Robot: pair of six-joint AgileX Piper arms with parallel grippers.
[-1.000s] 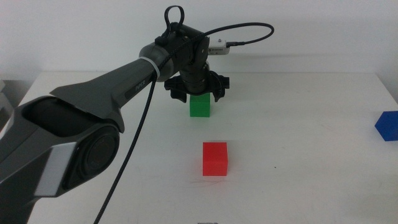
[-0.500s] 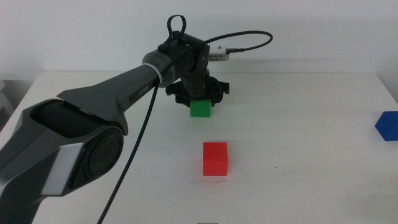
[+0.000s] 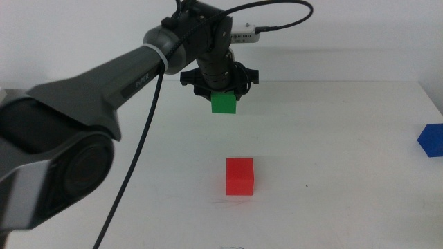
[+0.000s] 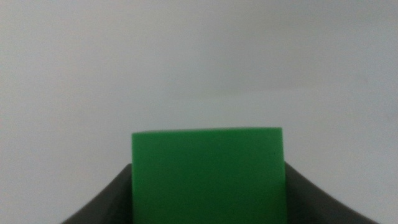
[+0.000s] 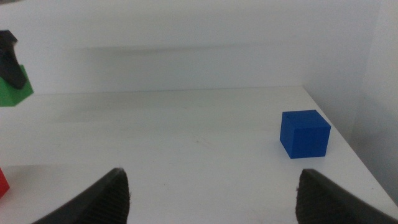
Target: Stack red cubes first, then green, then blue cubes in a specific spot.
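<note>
I need to bring the green cube (image 3: 223, 103) toward the front with my left gripper before I lower it onto the red cube's top (image 3: 239, 167), because it is hanging too far behind the red cube.
My left gripper (image 3: 223, 95) is shut on the green cube (image 3: 223, 104) and holds it in the air above the far middle of the table. In the left wrist view the green cube (image 4: 208, 174) fills the space between the two dark jaws. The red cube (image 3: 239, 176) stands alone on the white table, nearer the front than the held cube. The blue cube (image 3: 431, 140) sits at the table's right edge, and it also shows in the right wrist view (image 5: 304, 133). My right gripper (image 5: 211, 199) is open and empty, out of the middle view.
The white table (image 3: 332, 173) ends at a pale wall behind. A black cable (image 3: 149, 145) hangs from the left arm down to the front. A faint grey scuff line runs just in front of the red cube.
My left gripper closed on the green cube and lifted it off the table. The red and blue cubes have not moved.
</note>
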